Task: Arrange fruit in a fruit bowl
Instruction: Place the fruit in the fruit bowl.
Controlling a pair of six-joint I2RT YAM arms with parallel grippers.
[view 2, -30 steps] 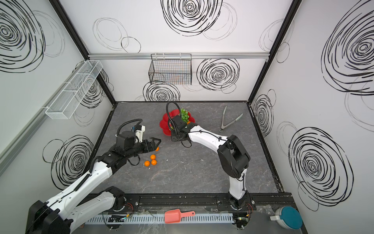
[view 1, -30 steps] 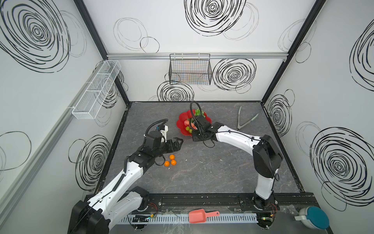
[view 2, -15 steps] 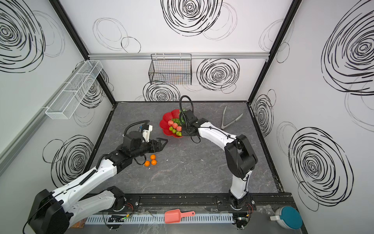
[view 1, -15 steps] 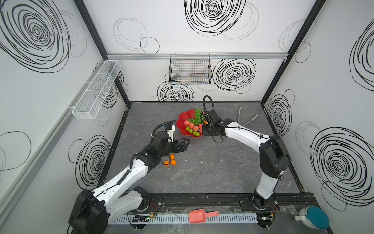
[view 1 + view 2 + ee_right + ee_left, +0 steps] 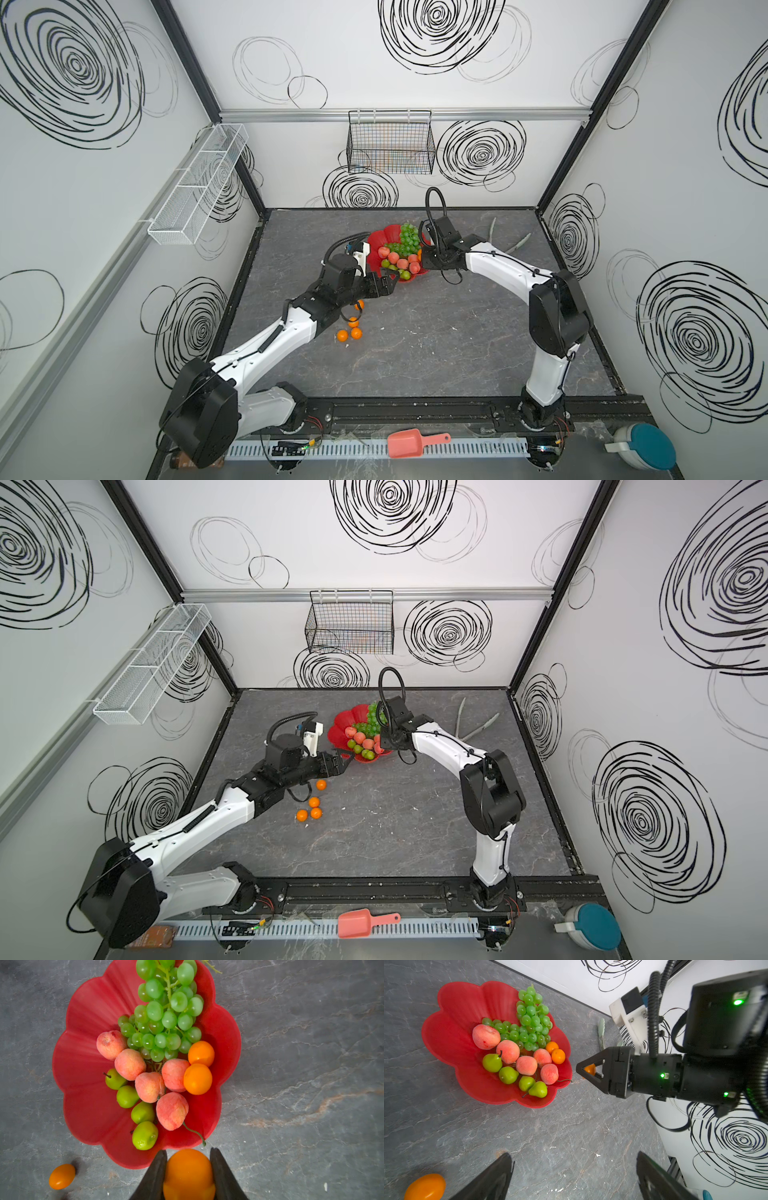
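Next, my left gripper moves back because its arm hangs over the loose tangerine [image 5: 321, 784] nearest the bowl. It should do this before my right gripper picks up that tangerine [image 5: 62, 1176].
The red scalloped fruit bowl [image 5: 376, 253] [image 5: 341, 729] [image 5: 452, 1028] [image 5: 83, 1084] stands at the table's back middle. It holds green grapes [image 5: 168, 1012], several peaches [image 5: 129, 1064], several green pears [image 5: 144, 1135] and two tangerines [image 5: 197, 1078]. My right gripper [image 5: 188, 1150] [image 5: 578, 1069] [image 5: 428, 266] is shut on another tangerine [image 5: 188, 1172] [image 5: 590, 1069], just outside the bowl's right rim. My left gripper [image 5: 573, 1154] [image 5: 388, 282] [image 5: 347, 758] is open and holds nothing, close to the bowl's front rim. Several loose tangerines [image 5: 353, 322] [image 5: 314, 802] lie on the table under the left arm.
Metal tongs [image 5: 511, 243] [image 5: 478, 725] lie at the back right of the table. A black wire basket [image 5: 390, 145] hangs on the back wall and a white wire rack [image 5: 199, 183] on the left wall. A pink scoop [image 5: 411, 442] lies beyond the front rail.
My right gripper, still shut, has swung from above the bowl's front to its right side. The left arm has stretched towards the bowl, over the loose tangerines.
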